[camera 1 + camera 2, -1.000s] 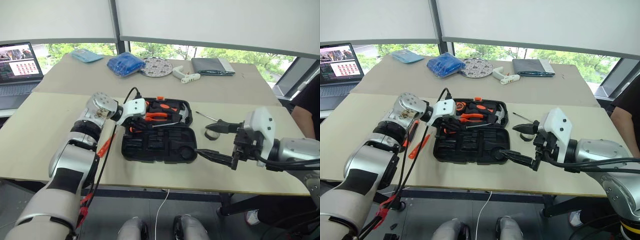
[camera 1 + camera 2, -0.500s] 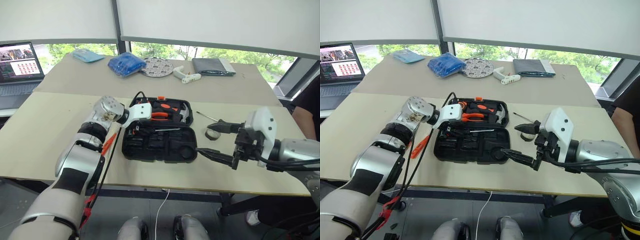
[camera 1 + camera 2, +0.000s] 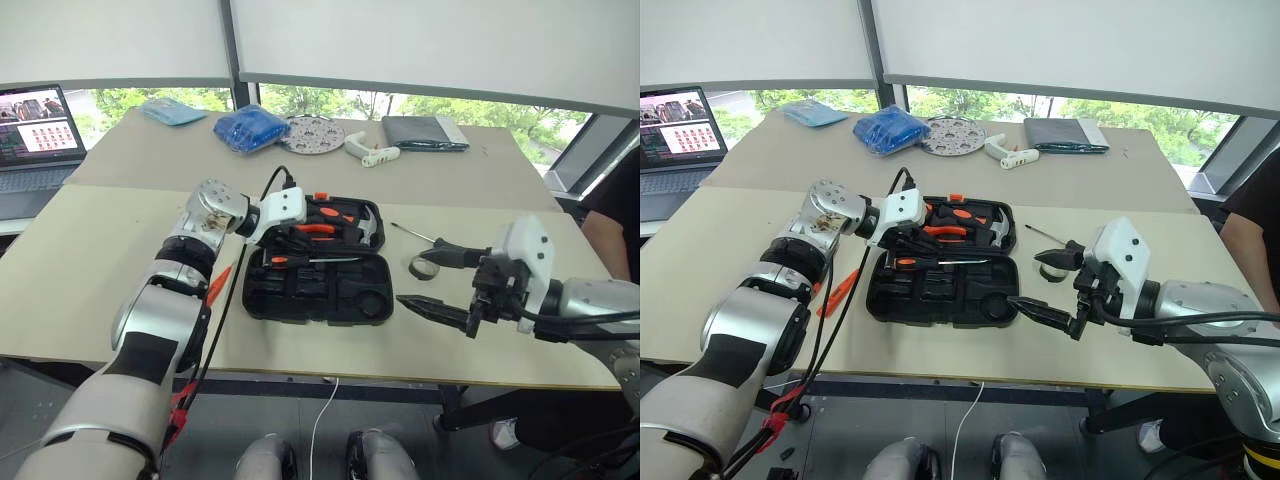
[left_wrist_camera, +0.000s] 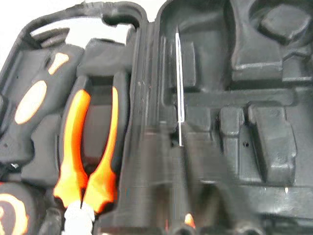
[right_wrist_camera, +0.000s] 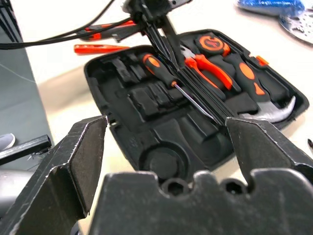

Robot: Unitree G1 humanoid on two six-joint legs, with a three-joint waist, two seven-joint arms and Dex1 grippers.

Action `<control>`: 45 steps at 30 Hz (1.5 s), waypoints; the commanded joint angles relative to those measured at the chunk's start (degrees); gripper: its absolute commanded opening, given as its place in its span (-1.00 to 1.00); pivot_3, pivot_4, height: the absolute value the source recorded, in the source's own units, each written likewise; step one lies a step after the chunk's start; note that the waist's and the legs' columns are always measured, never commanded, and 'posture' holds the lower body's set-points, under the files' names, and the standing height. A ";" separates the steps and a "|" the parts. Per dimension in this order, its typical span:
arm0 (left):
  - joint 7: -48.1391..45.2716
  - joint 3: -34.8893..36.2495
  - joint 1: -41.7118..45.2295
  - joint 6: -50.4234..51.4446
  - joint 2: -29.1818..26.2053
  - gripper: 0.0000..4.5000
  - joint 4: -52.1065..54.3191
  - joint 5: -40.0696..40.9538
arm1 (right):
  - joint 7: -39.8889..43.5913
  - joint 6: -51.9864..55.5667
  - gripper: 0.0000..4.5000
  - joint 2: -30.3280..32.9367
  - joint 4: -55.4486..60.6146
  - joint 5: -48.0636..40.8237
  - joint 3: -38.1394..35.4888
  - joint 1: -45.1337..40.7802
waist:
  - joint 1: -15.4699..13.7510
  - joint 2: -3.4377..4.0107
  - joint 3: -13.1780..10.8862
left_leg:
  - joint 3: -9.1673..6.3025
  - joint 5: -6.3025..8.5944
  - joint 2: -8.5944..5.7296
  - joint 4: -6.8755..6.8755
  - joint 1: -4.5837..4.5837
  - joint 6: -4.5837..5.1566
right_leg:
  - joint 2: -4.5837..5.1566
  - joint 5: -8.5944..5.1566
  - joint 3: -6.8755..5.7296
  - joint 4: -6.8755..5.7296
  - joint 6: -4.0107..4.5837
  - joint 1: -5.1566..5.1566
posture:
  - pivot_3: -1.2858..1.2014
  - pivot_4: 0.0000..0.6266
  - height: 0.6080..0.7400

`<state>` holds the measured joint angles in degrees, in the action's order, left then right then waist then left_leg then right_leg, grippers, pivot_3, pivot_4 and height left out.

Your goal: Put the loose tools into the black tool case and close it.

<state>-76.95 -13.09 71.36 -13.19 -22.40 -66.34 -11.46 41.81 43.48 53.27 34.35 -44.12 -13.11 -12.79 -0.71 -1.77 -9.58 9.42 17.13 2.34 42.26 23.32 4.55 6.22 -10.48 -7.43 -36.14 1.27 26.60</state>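
My gripper will lower the second screwdriver's thin metal shaft [image 3: 411,232], which will settle between gapped black blocks [image 5: 152,97], because these stand beside the screwdriver in the case.
The black tool case [image 3: 318,295] lies open in the middle of the table. A black-and-orange screwdriver [image 3: 305,260] rests across its near half, also visible in the right wrist view [image 5: 159,71]. My left gripper [image 3: 288,245] hovers right over the handle end with its fingers [image 4: 156,161] shut. I cannot tell if they pinch the shaft [image 4: 179,93]. An orange loose tool [image 3: 217,286] lies on the table left of the case. The black tape roll [image 3: 425,267] and a thin metal shaft [image 3: 410,232] lie to its right. My right gripper [image 3: 415,272] is wide open beside the roll and holds nothing.
Orange pliers [image 3: 318,228] and a hammer [image 3: 366,233] sit in the case's far half. A laptop [image 3: 35,130], blue bag [image 3: 250,128], round metal plate [image 3: 313,133] and grey pouch [image 3: 425,132] lie at the back. A person [image 3: 618,210] stands at the right edge.
The screwdriver that hung tilted under my left gripper now lies flat in the case's near half. The gripper has shifted slightly toward the far half. The right arm has barely moved.
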 commanded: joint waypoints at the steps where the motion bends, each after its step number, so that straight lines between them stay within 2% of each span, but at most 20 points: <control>1: 0.18 -2.20 -1.09 -1.71 -0.30 -0.98 0.06 -2.11 | -0.01 -2.60 1.00 -0.23 -1.84 2.70 -0.88 -0.42 | -0.01 0.00 0.00 | 0.00 0.00 -0.01 0.00 0.00 0.00 | 0.01 0.00 0.00 0.00 0.00 0.00 | 0.03 -0.52 0.67; 4: 1.33 -4.45 -2.29 -2.97 -0.37 -0.98 -0.14 -4.58 | -0.56 -3.67 1.00 -0.61 -4.89 5.64 0.38 -1.15 | 0.03 0.00 0.00 | 0.01 0.00 -0.04 0.00 -0.02 0.00 | 0.01 0.01 0.01 -0.01 0.01 -0.01 | 0.03 -0.52 0.67; 9: 8.43 -7.09 -3.03 -3.83 0.05 -0.98 -1.90 -8.01 | -0.95 -5.43 1.00 -1.30 -10.61 10.38 1.98 -2.83 | -0.01 0.05 0.03 | 0.02 0.01 -0.05 0.04 -0.24 0.02 | 0.09 -0.02 0.03 -0.04 -0.16 -0.22 | 0.03 -0.52 0.67; 12: 9.08 -6.10 -2.60 -3.61 0.11 -0.98 -2.10 -6.57 | -0.14 -6.04 1.00 -1.10 -12.79 11.73 1.88 -3.73 | 0.00 0.09 0.05 | 0.00 0.01 -0.04 0.03 -0.37 0.16 | 0.21 0.07 0.07 -0.06 -0.27 -0.31 | 0.03 -0.52 0.67; 15: 2.01 -0.14 -0.98 1.91 -0.23 -0.98 0.38 1.34 | 1.55 -7.31 1.00 0.26 -17.07 14.08 2.42 -5.58 | 0.14 0.10 0.05 | 0.00 0.13 -0.04 0.05 -0.32 0.60 | 0.24 0.25 0.13 -0.05 -0.31 -0.24 | 0.03 -0.52 0.67; 18: -7.63 6.44 -1.63 9.67 -3.21 -0.68 7.99 10.65 | 2.30 -8.64 1.00 1.42 -29.16 19.74 6.39 -12.92 | 0.68 0.10 0.05 | 0.03 -0.15 -0.04 0.14 0.02 0.19 | 0.20 0.29 0.17 -0.12 -0.29 0.11 | 0.03 -0.52 0.67; 20: -10.86 8.72 -4.35 14.35 -5.47 -0.35 15.79 14.60 | 2.89 -10.59 1.00 1.29 -38.16 24.33 10.23 -18.82 | 1.43 0.10 0.04 | 0.20 -0.19 -0.05 0.21 0.27 0.15 | 0.14 0.29 0.28 -0.19 -0.26 0.42 | 0.03 -0.52 0.67; 24: -10.87 10.69 -12.36 21.03 -8.70 0.26 32.44 19.38 | 5.65 -18.22 1.00 -0.62 -56.14 34.16 18.48 -29.12 | 2.08 0.17 0.07 | 0.34 -0.22 -0.12 0.08 0.19 0.13 | 0.13 0.33 0.39 -0.44 0.03 0.51 | 0.03 -0.52 0.67; 26: -10.89 11.39 -15.98 25.96 -10.12 0.52 39.87 22.27 | 7.46 -22.04 1.00 -2.39 -65.96 38.70 22.31 -34.20 | 2.18 0.18 0.07 | 0.43 -0.22 -0.29 -0.08 0.01 0.12 | 0.26 0.08 0.47 -0.60 -0.06 0.51 | 0.03 -0.52 0.67; 28: -11.68 11.67 -18.67 31.44 -11.80 0.87 45.94 25.23 | 9.41 -26.09 1.00 -4.53 -75.07 42.13 25.09 -38.59 | 2.32 0.22 0.03 | 0.45 -0.23 -0.30 -0.11 0.02 0.10 | 0.25 0.04 0.44 -0.61 -0.07 0.51 | 0.03 -0.52 0.67; 29: -11.41 11.84 -19.61 33.33 -12.32 0.96 48.18 26.21 | 10.05 -27.91 1.00 -5.42 -78.58 43.33 25.88 -40.20 | 2.32 0.23 0.02 | 0.44 -0.24 -0.31 -0.11 0.06 0.10 | 0.26 -0.03 0.40 -0.61 -0.19 0.51 | 0.03 -0.52 0.67; 35: -7.48 12.98 -23.86 39.35 -15.38 0.96 57.83 29.61 | 11.47 -35.72 1.00 -11.38 -95.19 48.08 27.37 -47.23 | 2.30 0.30 -0.01 | 0.43 -0.25 -0.37 -0.06 -0.02 0.06 | 0.34 -0.14 0.44 -0.67 -0.39 0.44 | 0.03 -0.52 0.67; 38: -6.78 12.97 -26.00 40.61 -17.18 1.00 60.95 30.51 | 10.34 -37.81 0.69 -12.95 -99.73 48.57 25.95 -48.78 | 2.55 0.35 -0.01 | 0.41 -0.28 -0.36 -0.07 -0.05 0.01 | 0.34 -0.13 0.43 -0.73 -0.36 0.42 | 0.03 -0.52 0.67; 41: -6.79 12.87 -28.44 40.31 -19.79 1.00 62.84 30.81 | 9.49 -38.84 0.18 -13.34 -102.24 48.85 24.88 -49.46 | 2.88 0.36 -0.01 | 0.40 -0.32 -0.36 -0.10 -0.09 -0.06 | 0.33 -0.04 0.43 -0.76 -0.20 0.42 | 0.03 -0.52 0.67; 43: -6.51 13.31 -29.11 40.35 -21.01 1.00 62.99 31.12 | 9.83 -39.71 -0.05 -13.04 -102.80 49.32 24.44 -49.49 | 3.04 0.39 -0.01 | 0.40 -0.34 -0.35 -0.12 -0.10 -0.10 | 0.32 -0.04 0.44 -0.77 -0.19 0.43 | 0.03 -0.52 0.67; 45: -6.30 13.80 -29.56 40.60 -22.35 1.00 62.94 31.49 | 10.14 -40.70 -0.39 -12.40 -102.74 49.51 23.80 -49.59 | 3.06 0.40 -0.02 | 0.40 -0.35 -0.35 -0.12 -0.11 -0.12 | 0.32 -0.06 0.44 -0.80 -0.20 0.42 | 0.03 -0.52 0.67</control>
<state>-83.66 -1.07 41.67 27.47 -43.32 -5.23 18.50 51.91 4.49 39.17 -68.69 5.22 12.17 -61.04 2.35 -1.37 -9.60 9.82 16.78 1.99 42.14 23.20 4.43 6.56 -10.55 -6.99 -36.98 1.07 27.02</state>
